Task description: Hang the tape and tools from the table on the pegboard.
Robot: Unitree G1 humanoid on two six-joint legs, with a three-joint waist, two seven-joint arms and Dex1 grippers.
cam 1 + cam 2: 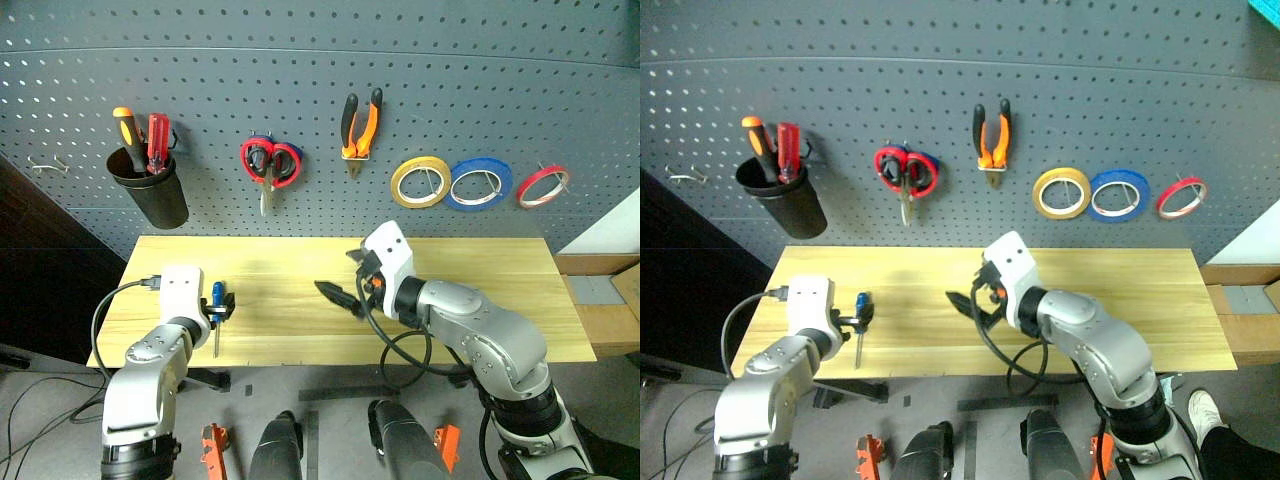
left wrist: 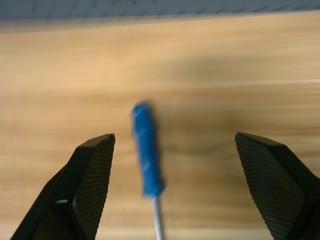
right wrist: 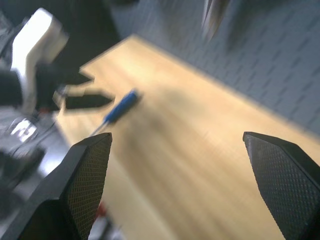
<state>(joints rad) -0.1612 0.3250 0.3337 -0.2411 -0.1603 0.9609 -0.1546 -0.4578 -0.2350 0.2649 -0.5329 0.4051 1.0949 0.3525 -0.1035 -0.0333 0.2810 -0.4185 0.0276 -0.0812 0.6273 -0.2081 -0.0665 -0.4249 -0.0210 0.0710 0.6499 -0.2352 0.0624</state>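
The left gripper's open fingers have the blue handle (image 1: 217,292) running lengthwise between them, so the robot should keep lowering them until there is one on each side of the handle's middle (image 2: 147,152), then close them.
A slim blue-handled screwdriver (image 1: 217,292) lies on the pine table (image 1: 480,300) near its left front edge. My left gripper (image 1: 222,306) is low over it and open, with a finger (image 2: 90,175) on each side of the blue handle (image 2: 146,155) and neither touching it. My right gripper (image 1: 342,280) hovers open and empty above the middle of the table, pointing left toward the screwdriver (image 3: 121,110). On the pegboard (image 1: 500,80) hang the orange-and-black pliers (image 1: 360,125) and the yellowish tape (image 1: 420,182).
A black cup (image 1: 150,185) holding orange and red screwdrivers hangs at the board's left. Red-handled scissors (image 1: 272,160) hang beside it. Blue tape (image 1: 480,183) and red tape (image 1: 543,185) hang right of the yellowish roll. A cardboard box (image 1: 600,310) adjoins the table's right end.
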